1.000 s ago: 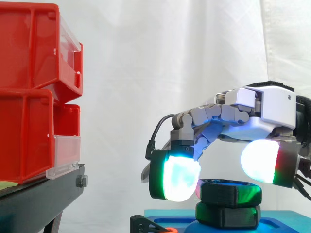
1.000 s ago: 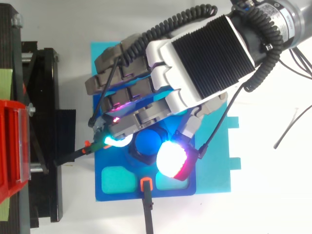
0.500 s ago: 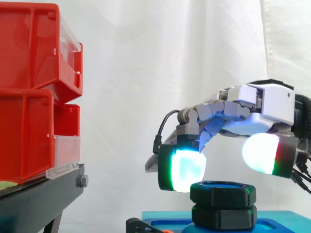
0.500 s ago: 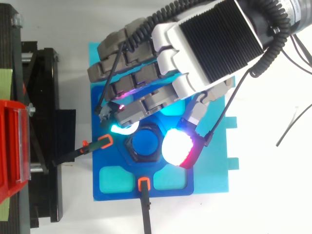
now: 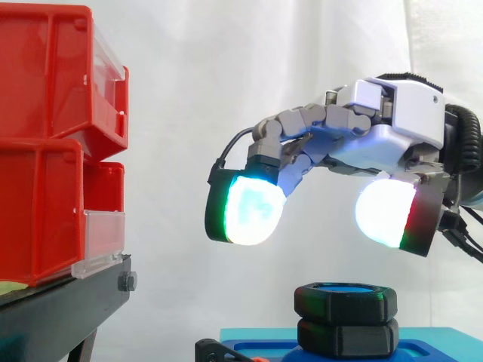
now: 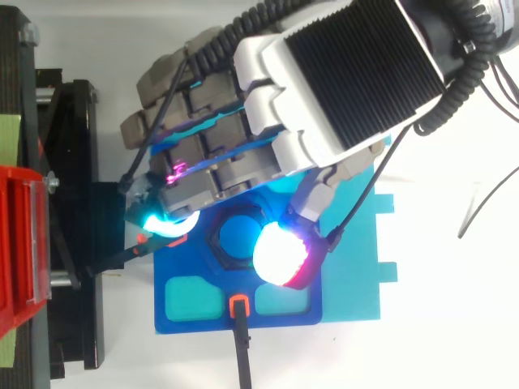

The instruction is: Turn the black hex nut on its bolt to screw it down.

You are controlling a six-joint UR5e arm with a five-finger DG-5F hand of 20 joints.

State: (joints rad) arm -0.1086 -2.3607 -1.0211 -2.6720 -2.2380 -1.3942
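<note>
I expect the black hex nut (image 5: 346, 304) to turn on its own when I turn it, since a seam (image 5: 347, 324) separates it from the second black hex piece.
The black hex nut (image 5: 345, 302) sits on its blue bolt, stacked over a second black hex piece on the blue fixture plate (image 6: 349, 267). From above, the nut (image 6: 233, 241) rings the blue bolt end. My hand (image 5: 377, 143) hovers well above the nut, apart from it. Its fingers are spread in a loose arc with nothing between them; one glowing fingertip (image 5: 245, 210) hangs left of the nut, and the thumb's pad (image 5: 386, 213) hangs above and to the right of it. In the top view the hand (image 6: 324, 89) covers the plate's far half.
Red bins (image 5: 53, 143) stand stacked on a black stand (image 5: 60, 309) at the left. Orange-tipped black clamps (image 6: 239, 308) grip the blue plate at its front and left edges. A thin dark cable (image 6: 486, 203) lies on the white table at the right.
The hand has let go of the nut and risen clear of it, its fingers spreading wider and drifting left. The nut stays on the bolt.
</note>
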